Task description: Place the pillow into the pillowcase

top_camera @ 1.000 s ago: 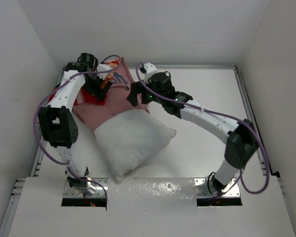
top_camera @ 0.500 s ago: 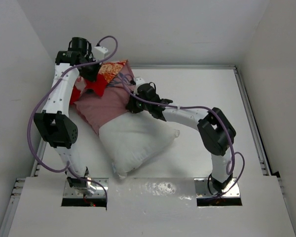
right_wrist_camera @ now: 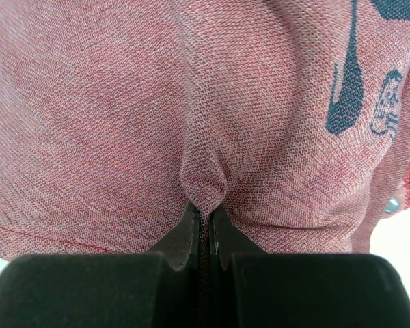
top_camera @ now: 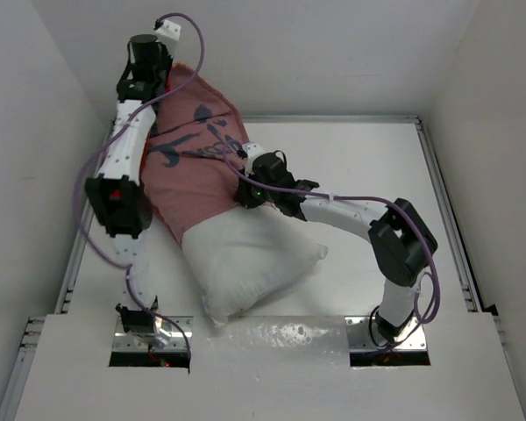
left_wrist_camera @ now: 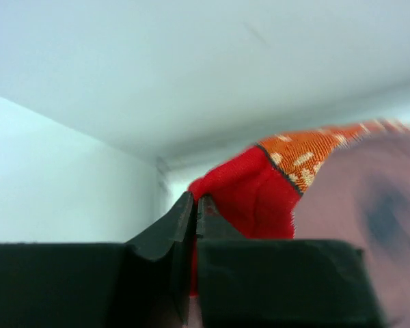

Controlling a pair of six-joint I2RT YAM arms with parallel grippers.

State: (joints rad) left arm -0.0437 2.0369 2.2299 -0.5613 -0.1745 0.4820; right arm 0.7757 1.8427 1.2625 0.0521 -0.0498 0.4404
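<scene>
The robot's left gripper is holding the red corner (left_wrist_camera: 249,188) far from the pillow, so it should let go and grip the pillowcase's lower edge (top_camera: 212,217) next to the right gripper before both lift.
The pillowcase (top_camera: 193,171) hangs stretched with its pinkish inner side and dark print showing. My left gripper (top_camera: 164,81) is raised high near the back wall and shut on its red corner (left_wrist_camera: 246,195), the jaws (left_wrist_camera: 195,205) pressed together on the cloth. My right gripper (top_camera: 244,189) is low at the cover's right edge, shut on a pinched fold of pink fabric (right_wrist_camera: 203,181) just above the jaws (right_wrist_camera: 205,217). The white pillow (top_camera: 259,259) lies on the table in front. Its far left end sits under the pillowcase's lower edge.
White walls close in the table on the left, back and right. A metal rail (top_camera: 447,219) runs along the right table edge and another (top_camera: 73,263) along the left. Purple cables (top_camera: 188,48) loop off both arms.
Both grippers went from open to shut on the pillowcase. The left arm lifted its corner up toward the back wall, spreading the cover. The right gripper moved down-left to the cover's edge by the pillow.
</scene>
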